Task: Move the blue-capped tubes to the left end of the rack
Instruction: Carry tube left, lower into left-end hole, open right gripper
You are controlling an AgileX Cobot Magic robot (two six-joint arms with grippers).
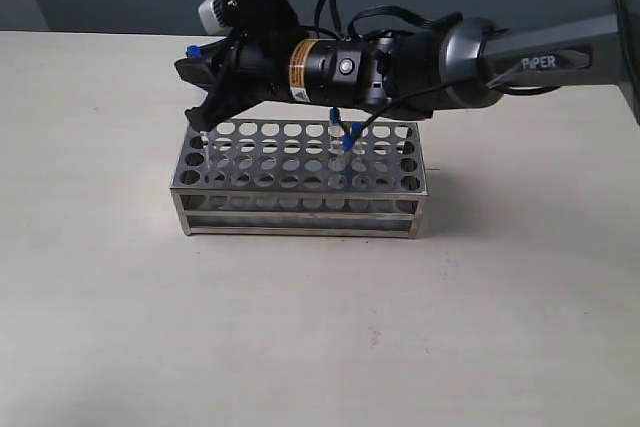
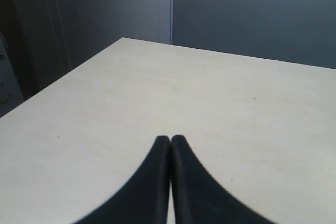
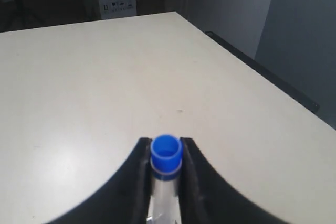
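The blue cap is in my right gripper's fingers and the tube's clear lower end (image 1: 208,138) is at the rack's end hole (image 1: 209,160), so I should keep lowering the tube until it stands.
The steel rack (image 1: 300,219) stands mid-table. My right gripper (image 1: 195,65) reaches across the rack to its left end and is shut on a blue-capped tube (image 1: 190,49). The tube is tilted, and its clear lower end (image 1: 203,137) sits at the rack's far-left holes. In the right wrist view the blue cap (image 3: 166,153) sticks out between the black fingers of the right gripper (image 3: 166,142). Three more blue-capped tubes (image 1: 350,132) stand close together in holes right of the rack's middle, partly behind the arm's cables. My left gripper (image 2: 170,140) is shut on nothing above bare table, out of the exterior view.
The right arm's black body (image 1: 400,67) hangs low over the rack's back rows. The pale table (image 1: 320,337) stretches in front of the rack and to both sides. A dark wall stands behind it.
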